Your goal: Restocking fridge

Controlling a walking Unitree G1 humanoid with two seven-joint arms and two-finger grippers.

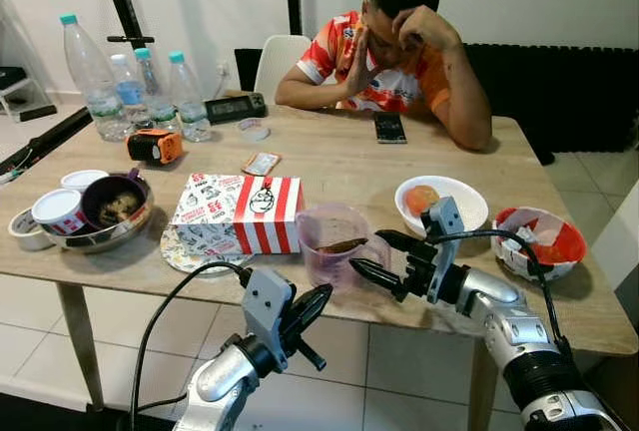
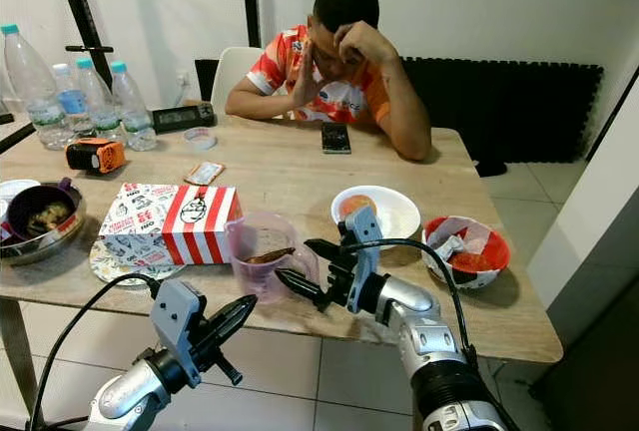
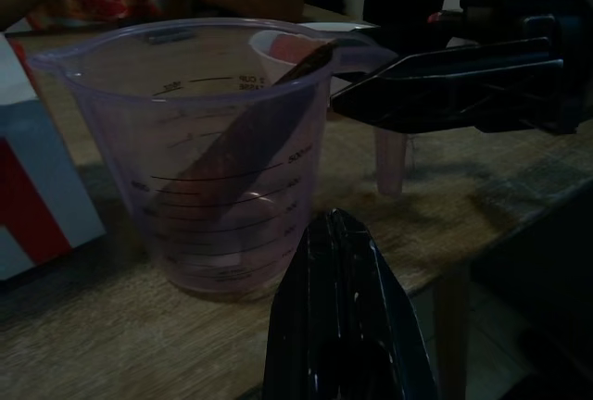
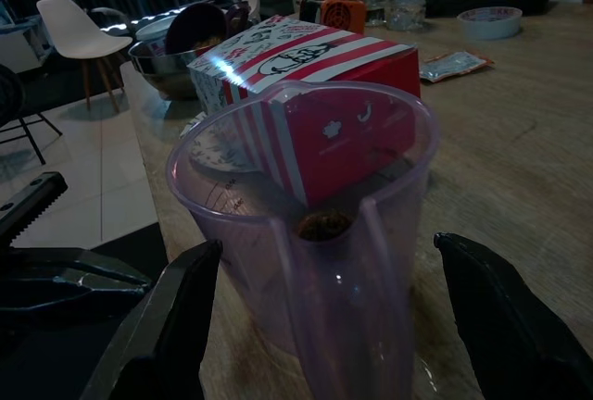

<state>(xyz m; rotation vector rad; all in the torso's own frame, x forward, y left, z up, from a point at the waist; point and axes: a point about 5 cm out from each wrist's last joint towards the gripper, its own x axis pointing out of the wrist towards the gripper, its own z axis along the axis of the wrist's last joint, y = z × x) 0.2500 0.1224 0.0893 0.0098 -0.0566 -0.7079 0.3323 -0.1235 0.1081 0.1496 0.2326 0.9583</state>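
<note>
The brown thing (image 1: 341, 246) is leaning loosely toward the jug's handle (image 1: 379, 251). It will fall over to the jug's opposite rim when I carry the jug.
A translucent purple measuring jug (image 1: 337, 241) stands near the table's front edge with something brown inside. My right gripper (image 1: 371, 254) is open at the jug's right side. In the right wrist view its fingers (image 4: 171, 326) stand wide apart, with the jug (image 4: 278, 224) and its handle between them; I see no contact. My left gripper (image 1: 318, 303) is shut and empty, hovering just in front of the table edge and pointing at the jug. In the left wrist view its closed fingers (image 3: 343, 317) are close before the jug (image 3: 213, 159).
A red-and-white striped box (image 1: 240, 214) lies just left of the jug. To the right are a white bowl (image 1: 461, 214) and a red bowl (image 1: 544, 241). A metal bowl (image 1: 105, 216) and bottles (image 1: 130, 92) stand at left. A person (image 1: 399, 52) sits across the table.
</note>
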